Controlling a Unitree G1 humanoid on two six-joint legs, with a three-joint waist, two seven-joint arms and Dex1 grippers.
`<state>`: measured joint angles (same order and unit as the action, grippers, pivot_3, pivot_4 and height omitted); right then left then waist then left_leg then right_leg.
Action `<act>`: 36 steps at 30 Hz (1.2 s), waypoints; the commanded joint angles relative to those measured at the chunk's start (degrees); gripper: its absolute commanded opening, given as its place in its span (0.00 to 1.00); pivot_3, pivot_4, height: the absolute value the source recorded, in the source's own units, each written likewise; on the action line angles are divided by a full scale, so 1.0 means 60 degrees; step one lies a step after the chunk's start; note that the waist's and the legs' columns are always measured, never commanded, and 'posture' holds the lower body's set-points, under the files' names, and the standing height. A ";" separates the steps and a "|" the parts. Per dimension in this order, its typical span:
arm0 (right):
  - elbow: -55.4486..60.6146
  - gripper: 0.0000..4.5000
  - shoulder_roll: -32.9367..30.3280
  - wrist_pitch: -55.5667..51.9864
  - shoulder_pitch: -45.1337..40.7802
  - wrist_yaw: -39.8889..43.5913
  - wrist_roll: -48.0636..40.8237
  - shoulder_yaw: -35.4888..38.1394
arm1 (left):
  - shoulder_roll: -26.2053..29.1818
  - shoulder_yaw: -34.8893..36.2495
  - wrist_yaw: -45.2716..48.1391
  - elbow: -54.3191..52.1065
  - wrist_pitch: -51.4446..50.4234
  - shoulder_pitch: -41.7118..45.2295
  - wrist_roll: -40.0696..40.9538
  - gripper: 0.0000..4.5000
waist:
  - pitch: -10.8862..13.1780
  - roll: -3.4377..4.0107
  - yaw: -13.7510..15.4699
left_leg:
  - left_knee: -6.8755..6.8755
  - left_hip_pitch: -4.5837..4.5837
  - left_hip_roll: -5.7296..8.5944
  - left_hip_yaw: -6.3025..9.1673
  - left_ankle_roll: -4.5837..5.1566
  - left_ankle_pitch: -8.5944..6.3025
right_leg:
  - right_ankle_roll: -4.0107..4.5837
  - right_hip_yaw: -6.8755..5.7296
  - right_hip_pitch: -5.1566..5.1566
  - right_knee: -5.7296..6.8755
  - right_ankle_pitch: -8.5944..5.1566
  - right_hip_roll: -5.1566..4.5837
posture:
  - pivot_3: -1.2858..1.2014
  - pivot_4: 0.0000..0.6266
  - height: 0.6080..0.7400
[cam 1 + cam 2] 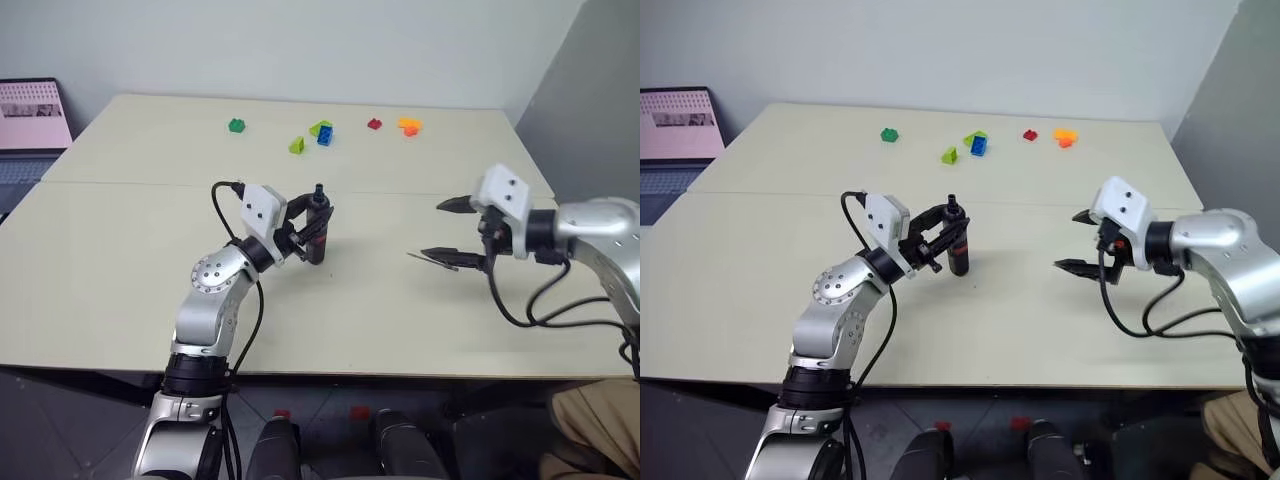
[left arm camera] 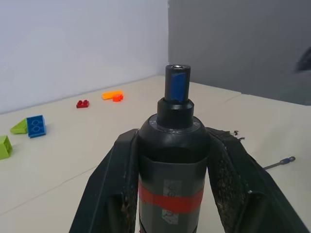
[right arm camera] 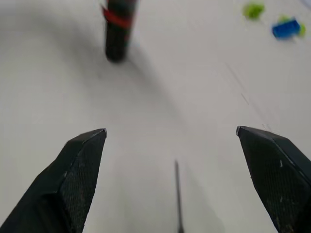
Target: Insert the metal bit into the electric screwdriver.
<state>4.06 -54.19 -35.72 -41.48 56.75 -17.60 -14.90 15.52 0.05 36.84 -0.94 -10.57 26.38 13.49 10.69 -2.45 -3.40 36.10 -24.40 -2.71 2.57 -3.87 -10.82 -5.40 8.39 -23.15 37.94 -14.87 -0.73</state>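
Observation:
The metal bit (image 1: 432, 261) is long next to the screwdriver's short narrow collar (image 1: 319, 190), so I expect most of the bit's thin body to keep sticking out when I push the bit in.
The electric screwdriver (image 1: 318, 225), black with a red band, stands upright just above the table, tip end up. My left gripper (image 1: 312, 232) is shut on its body, one finger on each side (image 2: 116, 165). The metal bit (image 2: 279, 162) lies flat on the table to the right of the screwdriver, a thin dark rod (image 1: 432, 260). My right gripper (image 1: 432, 228) hovers over the bit, open wide, angled down and toward the left. In the right wrist view the bit (image 3: 178, 199) lies between the two spread fingertips (image 3: 87, 150), with the screwdriver (image 3: 118, 29) further off.
Small toy bricks lie along the far side of the beige table (image 1: 120, 300): green (image 1: 236, 125), lime (image 1: 296, 146), blue (image 1: 325, 135), red (image 1: 374, 124) and orange (image 1: 409, 126). A laptop (image 1: 30, 115) sits off the table's far left corner.

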 commanded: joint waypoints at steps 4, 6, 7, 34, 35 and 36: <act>-0.3284 1.00 0.0951 0.0418 -0.2154 0.1329 0.2246 -0.2007 | -0.0168 -0.0534 -0.0324 0.0319 0.0489 -0.0050 -0.0505 0.37 | -0.0001 0.0004 -0.0037 | -0.0006 0.0001 0.0000 -0.0003 0.0000 0.0000 | -0.0026 0.0001 -0.0002 0.0000 0.0014 0.0000 | 0.52 0.24 1.00; -0.4159 1.00 0.1233 0.0792 -0.2498 0.1680 0.2796 -0.2457 | -0.0223 -0.0598 -0.0409 0.0431 0.0618 -0.0060 -0.0581 0.37 | 0.0000 0.0005 0.0013 | -0.0009 -0.0002 0.0000 -0.0004 0.0000 0.0000 | -0.0038 0.0000 -0.0003 -0.0002 0.0021 0.0000 | 0.52 0.24 1.00; -0.4536 1.00 0.1382 0.0915 -0.2638 0.1827 0.3001 -0.2610 | -0.0246 -0.0622 -0.0455 0.0487 0.0677 -0.0061 -0.0622 0.37 | 0.0000 0.0006 0.0015 | -0.0009 -0.0004 0.0000 -0.0003 0.0000 0.0000 | -0.0040 -0.0002 -0.0003 -0.0007 0.0022 0.0000 | 0.52 0.24 1.00; -1.1410 0.46 0.4119 0.3092 -0.4940 0.2774 0.5761 -0.2968 | -0.0176 -0.0709 -0.0778 0.0757 0.1235 -0.0286 -0.0835 0.37 | -0.0017 0.0039 -0.0242 | -0.0005 0.0008 0.0003 0.0003 -0.0006 0.0003 | -0.0052 -0.0002 0.0010 0.0006 0.0031 0.0000 | 0.52 0.24 1.00; -1.1488 0.39 0.4160 0.3133 -0.4961 0.2766 0.5808 -0.2933 | -0.0166 -0.0701 -0.0782 0.0750 0.1230 -0.0298 -0.0831 0.37 | -0.0022 0.0047 -0.0250 | -0.0005 0.0010 0.0003 0.0002 -0.0006 0.0003 | -0.0051 -0.0001 0.0011 0.0006 0.0031 0.0000 | 0.52 0.24 1.00; -1.1554 0.31 0.4193 0.3167 -0.4981 0.2762 0.5852 -0.2896 | -0.0158 -0.0698 -0.0786 0.0746 0.1228 -0.0305 -0.0826 0.37 | -0.0026 0.0053 -0.0251 | -0.0005 0.0010 0.0003 0.0002 -0.0006 0.0004 | -0.0052 -0.0002 0.0011 0.0007 0.0031 0.0001 | 0.52 0.24 1.00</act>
<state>-63.80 -29.02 -17.48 -70.41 73.68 16.03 -33.00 14.14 -3.71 32.04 2.48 -2.07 25.73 9.07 10.54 -2.14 -4.91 36.07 -24.34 -2.69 2.58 -3.91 -10.80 -5.72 8.38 -23.08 37.98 -14.69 -0.72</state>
